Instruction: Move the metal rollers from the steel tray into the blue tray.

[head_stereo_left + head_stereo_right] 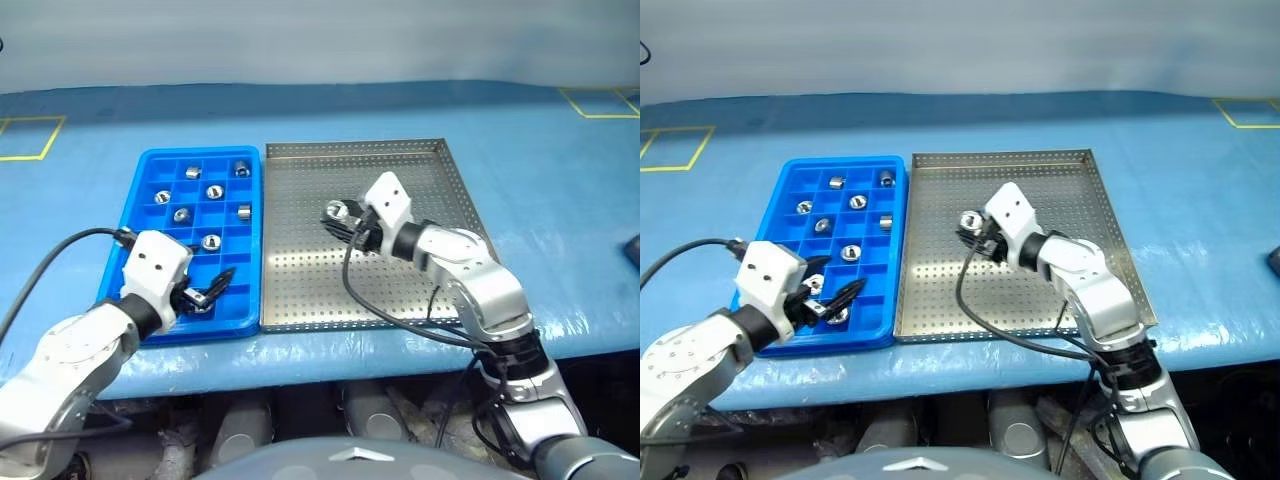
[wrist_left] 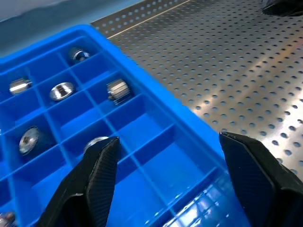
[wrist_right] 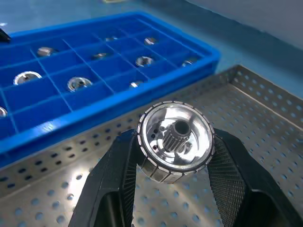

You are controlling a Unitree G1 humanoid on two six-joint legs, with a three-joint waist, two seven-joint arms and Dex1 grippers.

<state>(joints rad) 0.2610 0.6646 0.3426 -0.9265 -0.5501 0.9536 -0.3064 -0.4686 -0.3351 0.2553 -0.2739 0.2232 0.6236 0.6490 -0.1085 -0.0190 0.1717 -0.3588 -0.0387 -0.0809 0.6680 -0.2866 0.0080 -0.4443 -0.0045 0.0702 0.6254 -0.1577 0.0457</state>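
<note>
The held roller's toothed pin (image 1: 971, 220) faces up and the blue tray's near compartment (image 1: 874, 276) beside the steel tray is empty, so the robot's right gripper next carries on there and releases the roller inside.
The steel tray (image 1: 420, 260), perforated and silver, lies right of the blue tray (image 1: 150, 165). Several metal rollers (image 1: 213, 191) rest in the blue tray's compartments. My right gripper (image 3: 175, 156) is shut on one metal roller (image 3: 175, 141) and holds it above the left part of the steel tray, with its toothed pin facing the wrist camera. The head view shows that held roller (image 1: 338, 210) near the blue tray's side. My left gripper (image 1: 210, 292) is open over the near right corner of the blue tray, with its fingers (image 2: 102, 175) empty.
Both trays sit on a blue table cover (image 1: 560, 180) with yellow tape squares (image 1: 30, 138) at the far corners. A dark object (image 1: 632, 250) lies at the right edge. Black cables (image 1: 400, 315) trail from both wrists, the right one over the near tray edge.
</note>
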